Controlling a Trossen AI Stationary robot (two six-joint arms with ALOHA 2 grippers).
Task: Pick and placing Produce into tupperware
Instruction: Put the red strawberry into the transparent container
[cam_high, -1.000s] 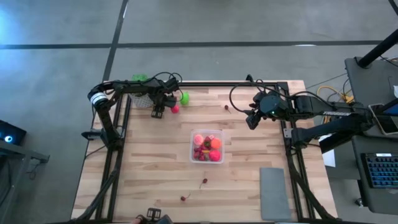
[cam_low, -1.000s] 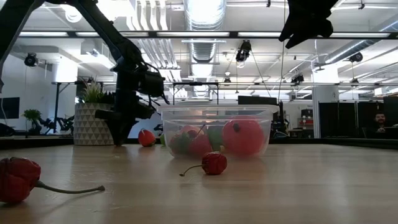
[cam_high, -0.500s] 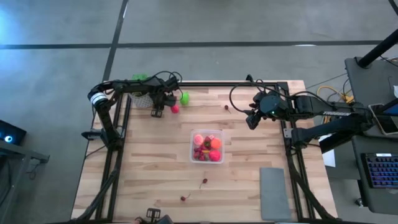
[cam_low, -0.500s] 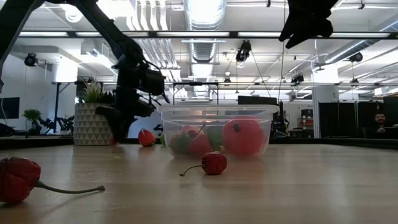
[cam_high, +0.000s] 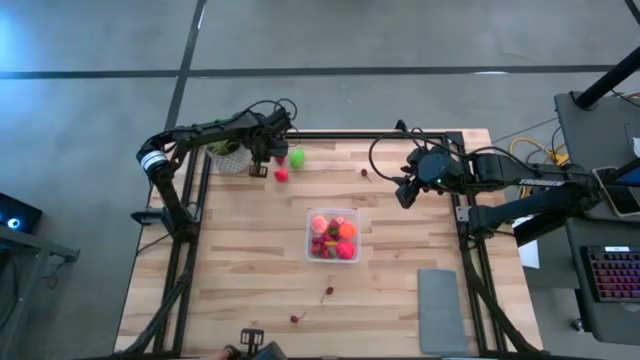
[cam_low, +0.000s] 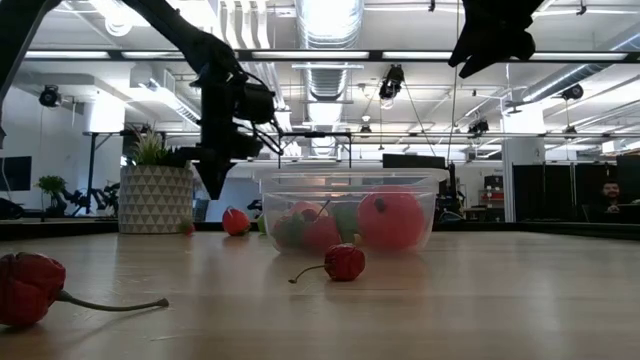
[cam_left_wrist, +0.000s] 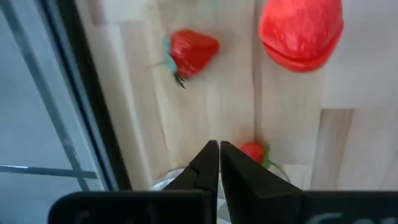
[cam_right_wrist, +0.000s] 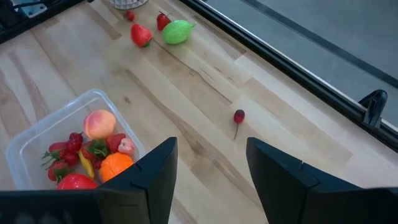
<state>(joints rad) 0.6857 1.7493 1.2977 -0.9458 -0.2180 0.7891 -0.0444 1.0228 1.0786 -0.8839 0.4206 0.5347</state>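
Note:
I should open my left gripper's shut fingers, which sit off to one side of the small strawberry (cam_left_wrist: 251, 151) by the plant pot, and center them around that strawberry (cam_left_wrist: 256, 152).
The clear tupperware (cam_high: 333, 235) (cam_low: 350, 208) (cam_right_wrist: 37, 146) sits mid-table, holding several red, pink and orange fruits. Near the far-left corner lie a lime-green piece (cam_high: 297, 157) (cam_right_wrist: 177, 31), a red piece (cam_high: 281, 175) (cam_left_wrist: 301, 31) and strawberries (cam_left_wrist: 193, 50) (cam_left_wrist: 252, 151). Cherries lie loose on the wood (cam_high: 329, 292) (cam_high: 296, 319) (cam_right_wrist: 239, 116). My left gripper (cam_high: 261, 163) (cam_low: 215, 185) (cam_left_wrist: 219, 155) hangs shut and empty above the strawberries. My right gripper (cam_high: 405, 195) (cam_right_wrist: 208, 174) hovers open over the far-right part of the table.
A potted green plant (cam_high: 228, 153) (cam_low: 155, 195) stands at the far-left corner, close to my left gripper. A flat grey pad (cam_high: 441, 310) lies at the near-right corner. Black frame rails run along the table's edges (cam_right_wrist: 292, 65). Bare wood surrounds the tupperware.
My left gripper has risen off the table surface and shifted a little toward the far edge, beside the plant pot. The fruits and the tupperware lie where they were. My right arm has kept still.

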